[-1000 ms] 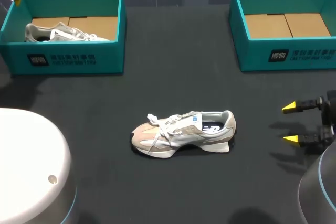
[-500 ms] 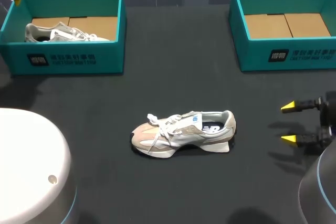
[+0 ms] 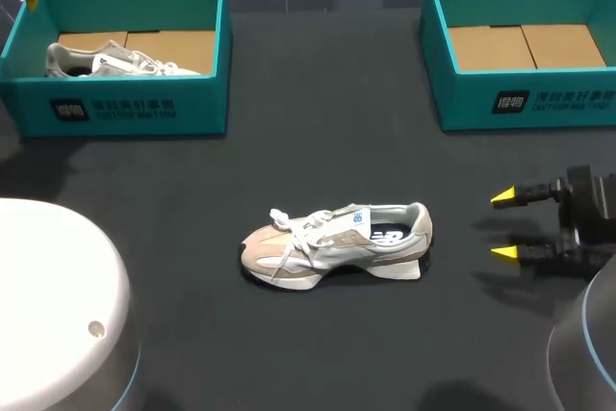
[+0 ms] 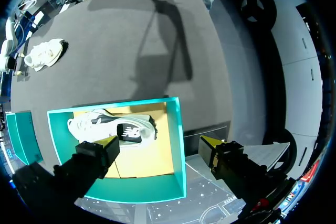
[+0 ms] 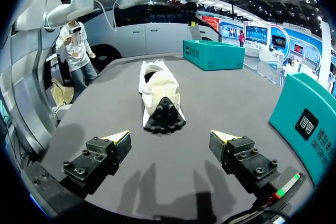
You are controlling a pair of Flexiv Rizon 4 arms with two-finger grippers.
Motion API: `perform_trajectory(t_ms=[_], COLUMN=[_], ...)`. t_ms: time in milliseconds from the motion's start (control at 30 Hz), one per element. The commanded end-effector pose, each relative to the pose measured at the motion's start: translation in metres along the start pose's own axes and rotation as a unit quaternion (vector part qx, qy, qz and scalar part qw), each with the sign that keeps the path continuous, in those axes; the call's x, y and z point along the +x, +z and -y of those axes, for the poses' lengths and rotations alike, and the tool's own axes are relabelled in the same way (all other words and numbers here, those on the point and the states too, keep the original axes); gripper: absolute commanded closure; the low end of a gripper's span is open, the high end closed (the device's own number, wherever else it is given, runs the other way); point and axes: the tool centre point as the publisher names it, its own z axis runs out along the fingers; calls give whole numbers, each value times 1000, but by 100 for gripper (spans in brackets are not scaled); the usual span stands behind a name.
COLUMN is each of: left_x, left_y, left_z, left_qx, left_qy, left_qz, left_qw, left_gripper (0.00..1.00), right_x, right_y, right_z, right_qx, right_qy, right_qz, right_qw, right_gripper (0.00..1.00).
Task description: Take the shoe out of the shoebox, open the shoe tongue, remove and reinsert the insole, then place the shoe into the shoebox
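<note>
My left gripper will pull the shoe tongue (image 3: 360, 221), folding it far forward towards the shoe's toe while I hold the shoe's heel, since the white laces (image 3: 302, 236) hang slack.
A beige and white shoe (image 3: 337, 243) lies on its sole in the middle of the black table, toe to the left. My right gripper (image 3: 505, 225) stands open to the right of its heel, well apart from it. In the right wrist view the shoe (image 5: 160, 95) lies ahead of the open right gripper (image 5: 170, 137), heel towards it. My left gripper (image 4: 160, 142) hangs open high above the left teal shoebox (image 4: 131, 195), which holds a second white shoe (image 4: 113, 128). Nothing is between either pair of fingers.
The left shoebox (image 3: 125, 108) stands at the back left with the second shoe (image 3: 115, 60) in it. A matching teal shoebox (image 3: 525, 103) at the back right shows only its cardboard floor. My arms' white bases fill the front corners.
My right gripper has moved left, closer to the shoe's heel, still open. The shoe, the boxes and the left arm have stayed where they were.
</note>
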Motion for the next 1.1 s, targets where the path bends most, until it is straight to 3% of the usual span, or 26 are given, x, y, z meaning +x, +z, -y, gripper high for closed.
perform_trajectory(t_ms=[33, 1100], left_x=[1, 1], left_y=[0, 0], left_z=[-1, -1], left_qx=[1, 1], left_qy=[1, 1], left_qz=[0, 0], left_qw=[1000, 1000], left_gripper=[0, 0], right_x=[-7, -2], right_y=[13, 77], right_z=[3, -2], right_qx=[-3, -26], right_qy=[1, -10], right_qz=[-6, -26], right_qw=[1000, 999], right_gripper=[0, 0])
